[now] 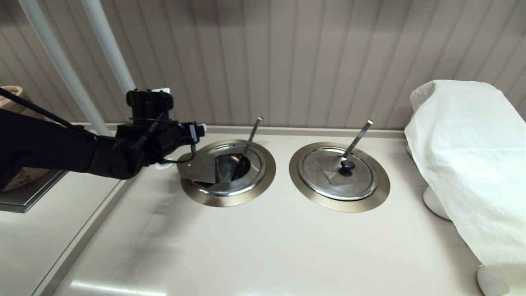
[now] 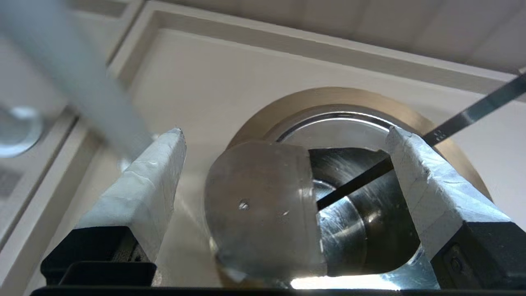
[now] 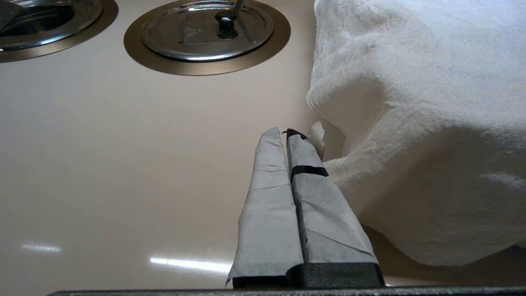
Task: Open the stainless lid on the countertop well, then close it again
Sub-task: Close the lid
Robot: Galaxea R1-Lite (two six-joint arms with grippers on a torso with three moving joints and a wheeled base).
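The raised flap is clear of the left gripper's fingers, so the robot should turn that gripper and put a finger behind the flap's outer edge to shut it.
The stainless lid on the left countertop well has its hinged flap folded over to the left, baring the dark steel pot inside. Its black knob is hidden. The thin hook-tipped ladle handle leans out of the opening toward the back wall. My left gripper hovers over the well's left side and is open; the raised flap stands between the taped fingers without touching either. My right gripper is shut on nothing, low over the counter beside the white cloth, out of the head view.
The twin lid lies closed on the right well with its flat ladle handle. A white cloth-covered object stands at the right. White poles rise behind my left arm, and a flat tray lies at far left.
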